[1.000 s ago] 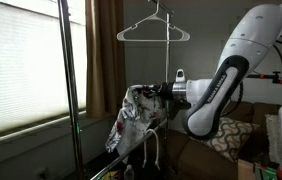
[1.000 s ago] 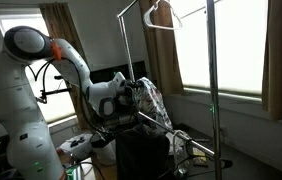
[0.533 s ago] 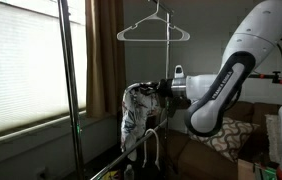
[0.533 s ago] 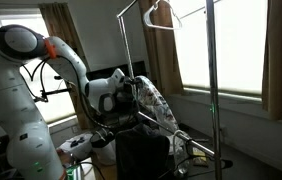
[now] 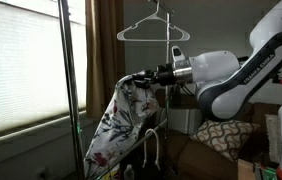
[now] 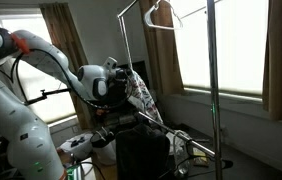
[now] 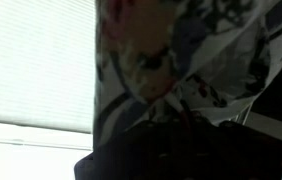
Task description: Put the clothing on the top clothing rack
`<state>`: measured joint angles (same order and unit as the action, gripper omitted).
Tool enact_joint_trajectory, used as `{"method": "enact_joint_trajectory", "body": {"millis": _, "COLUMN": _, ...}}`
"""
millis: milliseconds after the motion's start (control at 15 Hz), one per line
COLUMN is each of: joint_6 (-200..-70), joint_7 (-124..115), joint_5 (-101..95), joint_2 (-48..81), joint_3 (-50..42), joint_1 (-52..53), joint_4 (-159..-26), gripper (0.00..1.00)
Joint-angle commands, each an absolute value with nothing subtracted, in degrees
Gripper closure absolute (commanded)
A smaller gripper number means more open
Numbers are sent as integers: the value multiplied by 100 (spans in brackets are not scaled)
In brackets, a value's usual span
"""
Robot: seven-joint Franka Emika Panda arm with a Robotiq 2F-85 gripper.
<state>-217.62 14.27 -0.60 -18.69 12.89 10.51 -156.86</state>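
My gripper is holding the clothing (image 5: 121, 124) well below the top clothing rack (image 6: 129, 9), so it should pull back and raise the clothing high before moving in over the rack.
The clothing (image 5: 116, 125) is a floppy white garment with dark leaves and red-pink flowers. It hangs down from my gripper (image 5: 141, 76), which is shut on its upper edge. In an exterior view the clothing (image 6: 141, 98) drapes beside my gripper (image 6: 124, 78). The wrist view is partly filled by the clothing (image 7: 181, 50), with the window blind at left, and the jaws are dark and show below it. The top clothing rack (image 6: 131, 8) is a thin dark rail high above, with a white plastic hanger (image 5: 155, 32) on it. My gripper is well below that rail.
A tall metal upright (image 5: 66, 90) stands near the blinded window (image 5: 16, 60). Another upright (image 6: 213, 80) stands in the foreground. A low rail (image 6: 186, 140) slants below the garment. A patterned sofa cushion (image 5: 226, 135) lies behind my arm. Brown curtains (image 5: 106, 50) hang at the window.
My gripper has lifted the clothing higher and the arm has stretched out. The garment now hangs longer and more unfolded below the gripper.
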Motion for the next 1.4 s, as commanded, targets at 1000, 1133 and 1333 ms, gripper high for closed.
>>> {"method": "enact_joint_trajectory", "body": {"millis": 1000, "joint_6": -17122, "joint_7": 2287, "joint_5": 334, "joint_2": -3293, "joint_3": 987, "joint_1": 2087, "joint_4": -15037, "gripper": 99}}
{"method": "enact_joint_trajectory", "body": {"millis": 1133, "joint_6": -16165, "joint_7": 2189, "joint_5": 230, "joint_2": -3422, "joint_3": 454, "joint_1": 2711, "joint_4": -14918, "gripper": 99}}
{"method": "enact_joint_trajectory", "body": {"millis": 1333, "joint_6": -15001, "joint_7": 2771, "joint_5": 934, "joint_2": -3649, "joint_3": -219, "joint_1": 3616, "joint_4": -14673, "gripper": 99}}
